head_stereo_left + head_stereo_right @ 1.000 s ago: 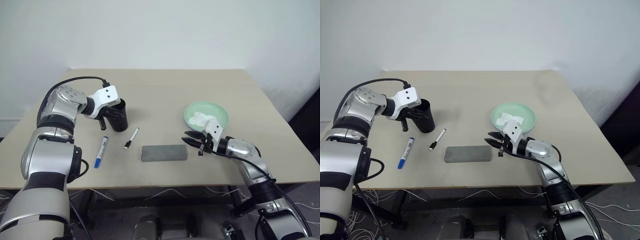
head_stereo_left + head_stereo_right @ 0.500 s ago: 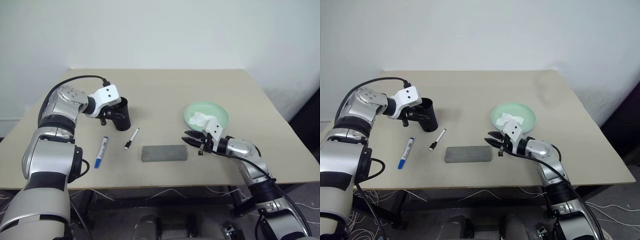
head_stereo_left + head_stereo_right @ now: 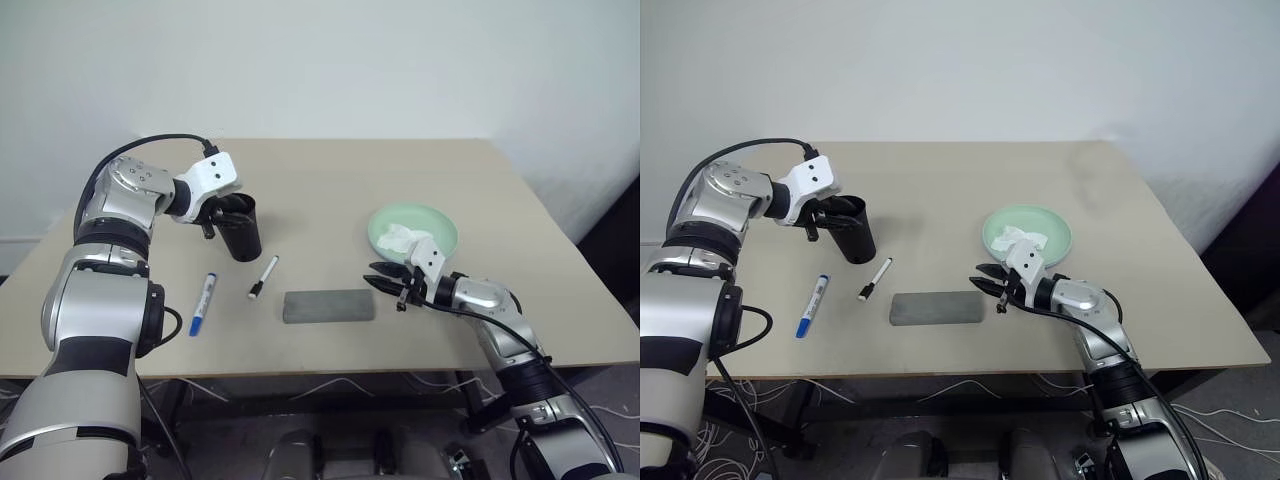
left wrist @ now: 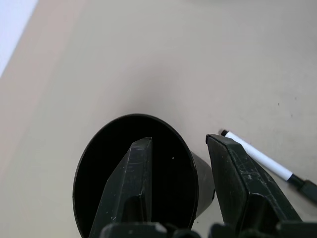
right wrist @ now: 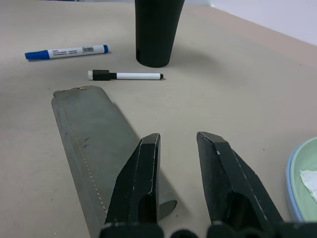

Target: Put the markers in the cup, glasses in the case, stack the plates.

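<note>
The short white marker (image 3: 263,277) looks shorter than the deep black cup (image 3: 240,230), so I expect it to go out of sight below the cup's rim when I drop it in.
The black cup (image 3: 243,235) stands upright at the table's left. My left gripper (image 4: 179,144) hovers open just above its rim, one finger over the mouth and the other outside the wall. A white marker with blue ends (image 3: 203,304) and a shorter black-capped marker (image 3: 263,277) lie in front of the cup. The grey case (image 3: 328,306) lies shut in the middle. My right gripper (image 5: 178,136) is open and empty over the case's right end. The mint green plate (image 3: 435,222) lies behind it, with a light blue edge (image 5: 290,188) along its rim. The glasses are out of view.
A crumpled white tissue (image 3: 400,238) rests on the green plate. The beige table (image 3: 330,180) has open surface behind the cup and the plate. A white wall stands beyond the far edge.
My left gripper has opened, let go of the cup and risen slightly above its rim. The cup stays standing. The right arm has not moved.
</note>
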### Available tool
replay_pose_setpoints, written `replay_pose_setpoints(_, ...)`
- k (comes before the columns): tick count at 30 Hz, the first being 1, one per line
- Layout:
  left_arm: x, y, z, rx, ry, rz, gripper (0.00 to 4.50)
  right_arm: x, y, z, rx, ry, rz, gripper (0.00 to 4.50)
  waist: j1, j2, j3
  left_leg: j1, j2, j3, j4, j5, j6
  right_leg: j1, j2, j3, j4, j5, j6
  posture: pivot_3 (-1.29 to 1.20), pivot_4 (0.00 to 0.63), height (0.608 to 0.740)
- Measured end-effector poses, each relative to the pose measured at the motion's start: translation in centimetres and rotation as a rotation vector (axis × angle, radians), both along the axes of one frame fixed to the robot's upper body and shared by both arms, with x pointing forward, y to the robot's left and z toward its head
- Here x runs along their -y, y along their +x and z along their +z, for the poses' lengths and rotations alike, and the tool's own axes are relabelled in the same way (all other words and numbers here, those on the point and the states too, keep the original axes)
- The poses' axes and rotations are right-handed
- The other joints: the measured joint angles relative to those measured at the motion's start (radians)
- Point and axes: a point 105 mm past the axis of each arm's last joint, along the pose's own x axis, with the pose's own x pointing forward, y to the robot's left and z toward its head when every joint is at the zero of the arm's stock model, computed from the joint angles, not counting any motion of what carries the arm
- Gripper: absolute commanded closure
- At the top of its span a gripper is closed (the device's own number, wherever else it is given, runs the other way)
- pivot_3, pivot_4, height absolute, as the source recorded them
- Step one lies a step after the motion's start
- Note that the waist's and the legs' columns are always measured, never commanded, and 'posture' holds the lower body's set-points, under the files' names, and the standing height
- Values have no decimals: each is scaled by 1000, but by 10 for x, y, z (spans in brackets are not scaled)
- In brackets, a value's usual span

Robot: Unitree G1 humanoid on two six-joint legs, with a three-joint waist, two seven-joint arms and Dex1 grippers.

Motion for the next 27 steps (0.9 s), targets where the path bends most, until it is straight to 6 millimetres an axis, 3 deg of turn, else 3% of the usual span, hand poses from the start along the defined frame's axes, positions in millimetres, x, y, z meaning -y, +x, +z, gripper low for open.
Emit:
replay_pose_setpoints(5,13,7,46,151,-139,-32,2763,1,0,0,0,-4,1,3269,0,0,0,0,-1,0,0,-1,1,0,0,1,0,0,0,0,0,729)
replay_pose_setpoints(9,19,5,62,213,-262,-39,2763,3,0,0,2,-10,2,3269,-1,0,0,1,-1,0,1,-1,2,0,0,4,2,0,0,0,0,729)
replay_pose_setpoints(13,24,-5,36,201,-356,47,2763,6,1,0,7,-19,-1,3269,-3,0,0,1,-5,1,4,-2,3,-4,-1,11,13,0,0,0,0,729)
replay_pose_setpoints(17,36,-30,-5,157,-388,214,2763,11,2,2,10,-30,-3,3269,-5,0,0,1,-4,0,6,-2,3,-4,0,12,14,0,0,0,0,729)
replay_pose_setpoints(20,51,-53,-21,139,-419,326,2763,13,2,2,9,-36,2,3269,-1,0,0,2,-5,-1,7,-2,3,-2,0,12,14,0,0,0,0,729)
replay_pose_setpoints(22,51,-67,-28,159,-403,430,2763,15,2,1,3,-41,6,3269,-1,1,0,4,-5,-1,7,-2,3,0,0,12,13,0,0,0,0,729)
replay_pose_setpoints(27,34,-79,-56,143,-358,677,2763,15,5,1,-6,-50,23,3269,-1,1,0,5,-3,-2,7,-2,3,2,0,9,12,0,0,0,0,729)
